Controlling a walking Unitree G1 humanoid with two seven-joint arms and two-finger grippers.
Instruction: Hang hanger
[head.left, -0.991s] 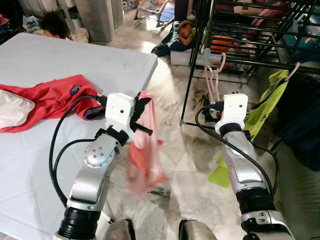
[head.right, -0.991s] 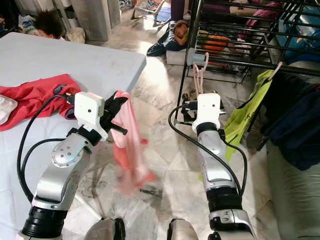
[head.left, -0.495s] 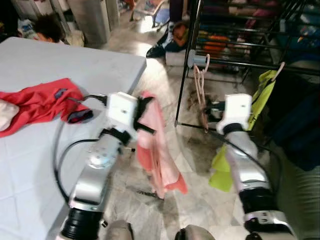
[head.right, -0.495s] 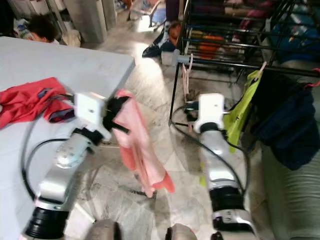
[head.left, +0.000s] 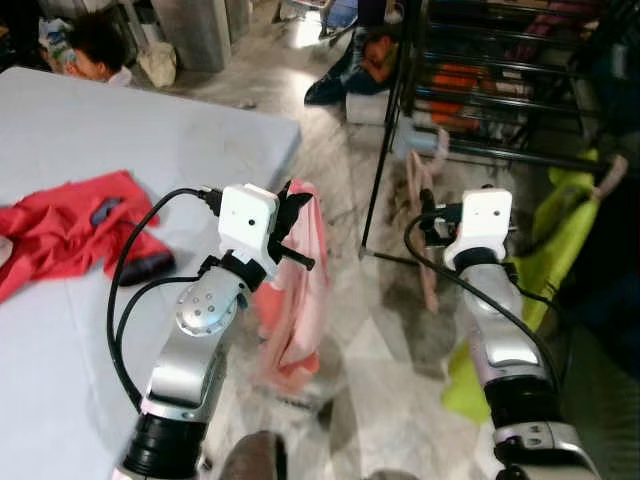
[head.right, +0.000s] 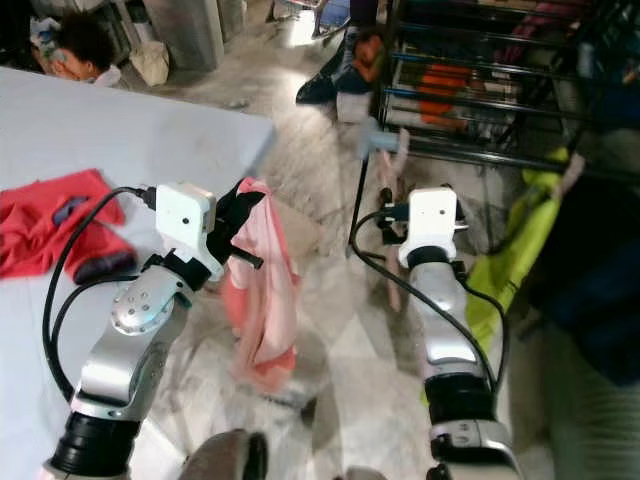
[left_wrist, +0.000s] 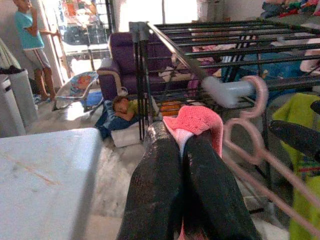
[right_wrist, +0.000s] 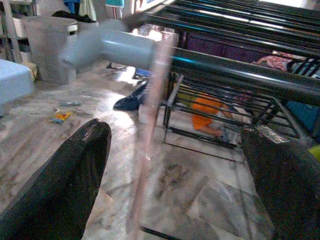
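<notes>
My gripper will pull the pink hanger (head.left: 415, 186) and it will come off alone, because its hook loops over the rack's grey end piece (head.left: 418, 138), clear of the green garment.
My left gripper (head.left: 293, 212) is shut on a pink garment (head.left: 296, 300), which hangs from it past the table's corner toward the floor. In the left wrist view the closed fingers (left_wrist: 155, 175) pinch the pink cloth (left_wrist: 196, 121). A pink hanger (left_wrist: 252, 152) hangs by its hook from the grey end piece (left_wrist: 227, 90) of the black drying rack (head.left: 480, 100). My right gripper (head.left: 428, 214) is at the hanger (head.left: 428, 190), open. In the right wrist view the hanger's thin pink stem (right_wrist: 150, 125) runs between its wide-spread fingers (right_wrist: 75, 170).
The grey table (head.left: 120, 130) on my left carries a red garment (head.left: 60, 225). A green garment (head.left: 555, 240) hangs on the rack at the right. A person (head.left: 375, 60) lies on the marble floor behind the rack, another person (head.left: 90, 45) is beyond the table.
The camera has shifted. The pink garment swung out to the right and hangs closer under my left gripper again. The right gripper has stayed at the hanger.
</notes>
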